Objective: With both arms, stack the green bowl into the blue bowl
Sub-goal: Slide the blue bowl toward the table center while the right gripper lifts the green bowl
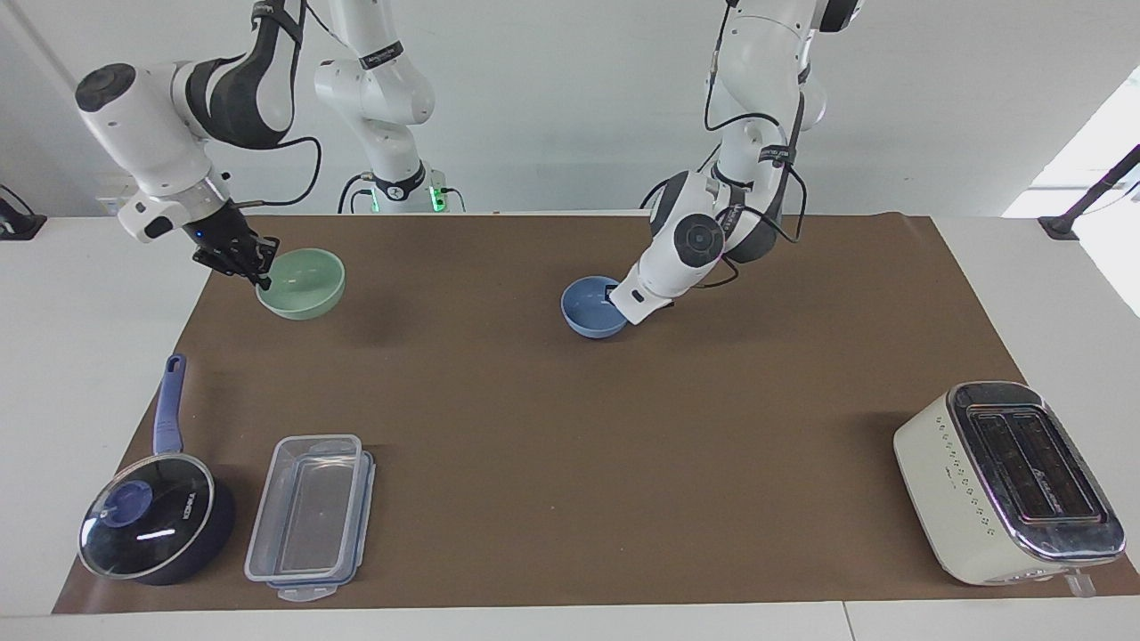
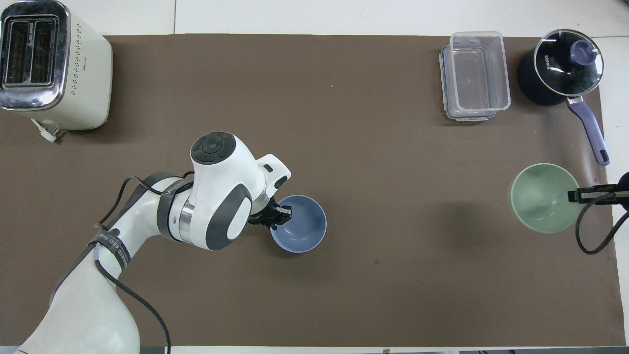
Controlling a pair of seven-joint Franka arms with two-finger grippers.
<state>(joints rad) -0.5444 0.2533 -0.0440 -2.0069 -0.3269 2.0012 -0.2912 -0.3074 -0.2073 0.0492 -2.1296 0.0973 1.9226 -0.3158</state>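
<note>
My left gripper needs to open and back away toward the toaster [image 2: 56,65] first, because it is on the blue bowl's rim [image 2: 274,235] and blocks the green bowl's way in.
The blue bowl [image 1: 590,310] is low over the middle of the brown mat [image 1: 570,445]; I cannot tell whether it rests on it. My left gripper [image 1: 614,294] is shut on its rim, on the side toward the left arm's end, and both show in the overhead view, the bowl [image 2: 302,231] and the gripper [image 2: 281,215]. The green bowl [image 1: 303,283] hangs in the air over the mat, near the middle of the mat's edge at the right arm's end. My right gripper [image 1: 254,263] is shut on its rim. In the overhead view the green bowl [image 2: 540,197] looks large and the right gripper [image 2: 576,195] holds its edge.
A cream toaster [image 1: 1006,481] stands at the left arm's end, farther from the robots. A clear plastic container [image 1: 312,516] and a dark blue pan with a glass lid [image 1: 156,525] stand at the right arm's end, farther from the robots than the green bowl.
</note>
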